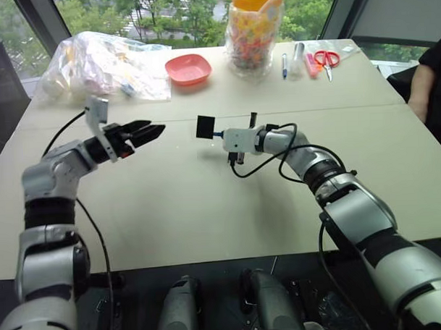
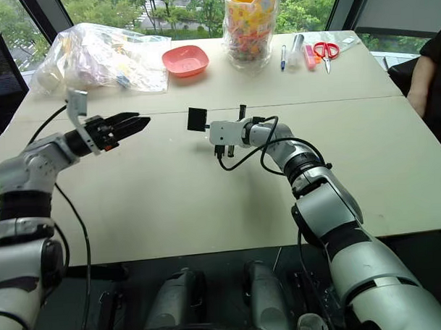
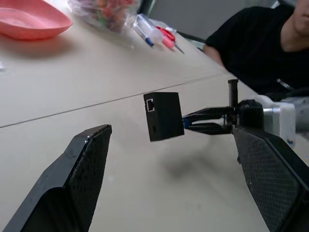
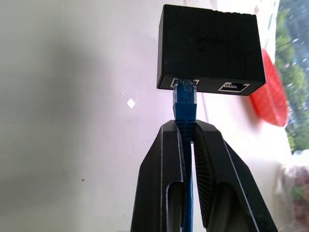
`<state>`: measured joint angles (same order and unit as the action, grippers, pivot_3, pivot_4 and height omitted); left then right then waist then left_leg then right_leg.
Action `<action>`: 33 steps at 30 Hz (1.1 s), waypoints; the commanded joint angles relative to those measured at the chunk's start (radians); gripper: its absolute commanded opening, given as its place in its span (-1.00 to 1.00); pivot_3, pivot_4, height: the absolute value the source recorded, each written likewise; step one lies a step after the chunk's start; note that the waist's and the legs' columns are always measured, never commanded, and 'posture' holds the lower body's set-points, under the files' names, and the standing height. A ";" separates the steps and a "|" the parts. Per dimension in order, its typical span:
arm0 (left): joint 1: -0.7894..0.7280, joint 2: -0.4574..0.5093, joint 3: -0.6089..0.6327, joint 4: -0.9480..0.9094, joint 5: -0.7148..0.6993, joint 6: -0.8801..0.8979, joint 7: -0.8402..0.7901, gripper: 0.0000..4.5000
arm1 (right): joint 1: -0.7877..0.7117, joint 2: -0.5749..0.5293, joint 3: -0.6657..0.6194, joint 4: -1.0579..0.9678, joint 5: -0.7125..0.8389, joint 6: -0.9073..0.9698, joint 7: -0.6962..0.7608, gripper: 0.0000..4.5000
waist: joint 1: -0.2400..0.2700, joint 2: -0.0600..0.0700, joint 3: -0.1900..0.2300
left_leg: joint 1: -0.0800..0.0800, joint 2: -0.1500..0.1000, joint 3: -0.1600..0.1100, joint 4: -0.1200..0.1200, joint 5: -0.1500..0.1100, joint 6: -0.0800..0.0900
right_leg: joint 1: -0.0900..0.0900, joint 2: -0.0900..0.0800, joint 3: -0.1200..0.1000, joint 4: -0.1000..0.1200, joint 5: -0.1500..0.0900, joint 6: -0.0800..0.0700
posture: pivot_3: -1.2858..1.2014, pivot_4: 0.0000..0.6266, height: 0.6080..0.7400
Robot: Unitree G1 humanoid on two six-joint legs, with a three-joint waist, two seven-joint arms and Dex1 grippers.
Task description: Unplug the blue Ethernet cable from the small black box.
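My left gripper is to take hold of the box's far end (image 1: 201,127) first, because the small black box hangs only by its plug (image 1: 218,134) and would come along with my right gripper's pull.
The small black box (image 1: 206,126) hangs in the air above the table's middle, carried by the blue Ethernet cable (image 4: 185,104), whose plug sits in one of the box's two side ports. My right gripper (image 4: 186,126) is shut on the cable just behind the plug, and it reaches in from the right (image 1: 221,134). My left gripper (image 1: 153,131) stands open to the left of the box, level with it and a short gap away. In the left wrist view the box (image 3: 164,116) sits between and beyond the two black fingers (image 3: 82,169).
At the table's far side lie a pink bowl (image 1: 188,68), a clear plastic bag (image 1: 105,64), a bag of colourful snacks (image 1: 254,30), pens (image 1: 284,63) and red scissors (image 1: 327,58). A person in black (image 1: 429,78) sits at the right edge.
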<state>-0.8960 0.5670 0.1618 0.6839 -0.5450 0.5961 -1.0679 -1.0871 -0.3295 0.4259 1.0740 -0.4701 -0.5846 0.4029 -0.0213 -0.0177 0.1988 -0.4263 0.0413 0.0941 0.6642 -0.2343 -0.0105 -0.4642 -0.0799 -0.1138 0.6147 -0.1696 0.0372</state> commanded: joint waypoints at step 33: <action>-0.340 -0.173 0.127 0.567 0.152 -0.159 -0.190 -0.76 | 0.445 0.024 -0.300 -0.975 0.441 0.677 0.149 0.38 | -0.013 -0.001 0.000 | 0.001 0.000 -0.003 0.001 -0.003 0.005 | 0.002 0.000 -0.001 0.001 -0.003 0.004 | 0.03 -0.52 1.00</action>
<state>-1.2265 0.3841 0.2508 1.2764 -0.3510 0.4105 -1.2411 -0.6666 -0.3404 0.1875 0.2323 -0.1809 -0.0538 0.5309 -0.0348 -0.0185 0.1989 -0.4256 0.0418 0.0896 0.6655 -0.2372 -0.0054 -0.4622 -0.0797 -0.1146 0.6154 -0.1721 0.0409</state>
